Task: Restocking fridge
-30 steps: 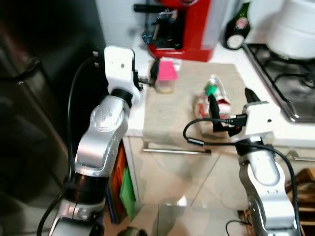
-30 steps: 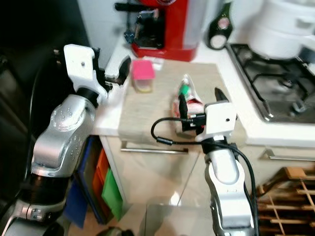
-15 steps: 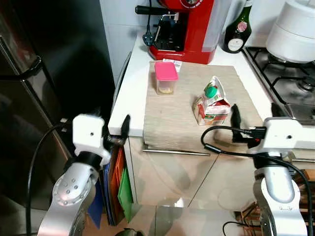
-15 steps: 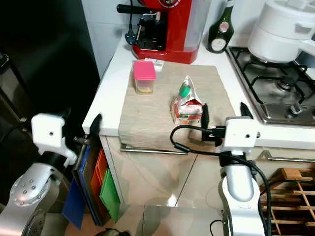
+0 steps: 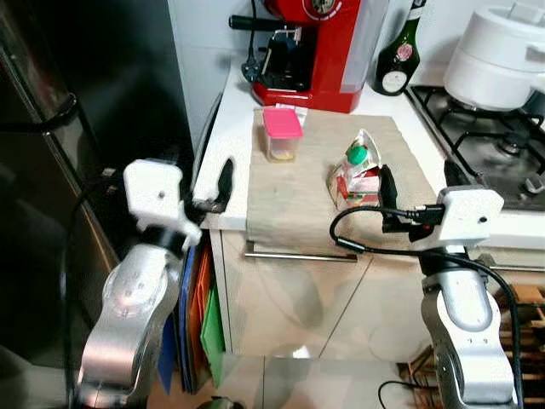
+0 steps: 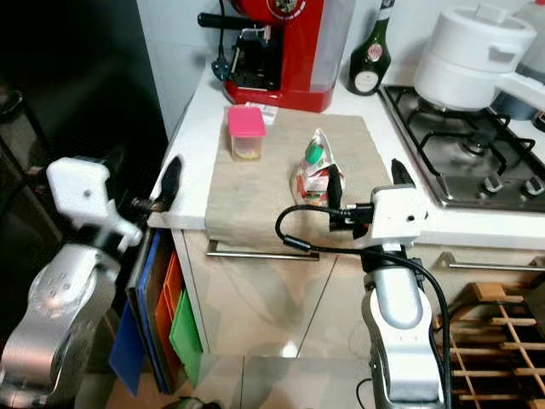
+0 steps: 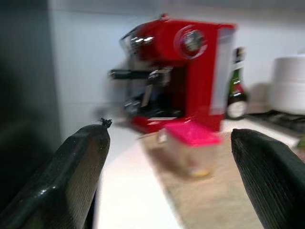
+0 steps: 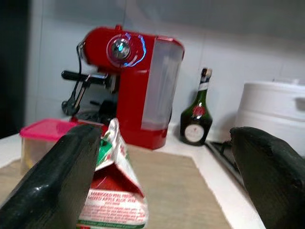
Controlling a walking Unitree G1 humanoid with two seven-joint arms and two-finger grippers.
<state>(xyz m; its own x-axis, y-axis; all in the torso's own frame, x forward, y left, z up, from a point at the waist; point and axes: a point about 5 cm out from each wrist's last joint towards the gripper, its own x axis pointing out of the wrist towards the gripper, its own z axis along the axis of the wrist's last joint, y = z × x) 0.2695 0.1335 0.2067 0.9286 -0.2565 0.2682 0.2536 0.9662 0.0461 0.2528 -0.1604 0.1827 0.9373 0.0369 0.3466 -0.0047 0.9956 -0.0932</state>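
Note:
The carton [image 5: 355,181] will stay steady, pinched by its top, when the robot carries it, because a flat fold [image 5: 368,143] stands up next to the carton's green cap.
A red and white carton [image 5: 356,174] with a green cap stands on a beige mat [image 5: 298,200] on the counter. Behind it to the left is a clear tub with a pink lid [image 5: 282,134]. My right gripper [image 5: 419,181] is open at the counter's front edge, just right of the carton. In the right wrist view the carton [image 8: 113,193] stands ahead, beside one finger and outside the gap. My left gripper [image 7: 169,131] is open at the counter's front left corner, empty, with the tub [image 7: 188,148] well ahead. The dark fridge [image 5: 51,162] stands shut on the left.
A red coffee machine [image 5: 315,43] and a dark bottle [image 5: 398,55] stand at the back of the counter. A gas hob [image 5: 490,141] with a white pot [image 5: 502,55] lies to the right. Coloured boards [image 5: 204,319] fill the gap beside the cabinet. A wooden rack [image 6: 502,341] stands low right.
The camera has shifted. A second ago both grippers were up at the tub and carton. They dropped back to the counter's front, and have since moved forward a little, the right one nearer the carton.

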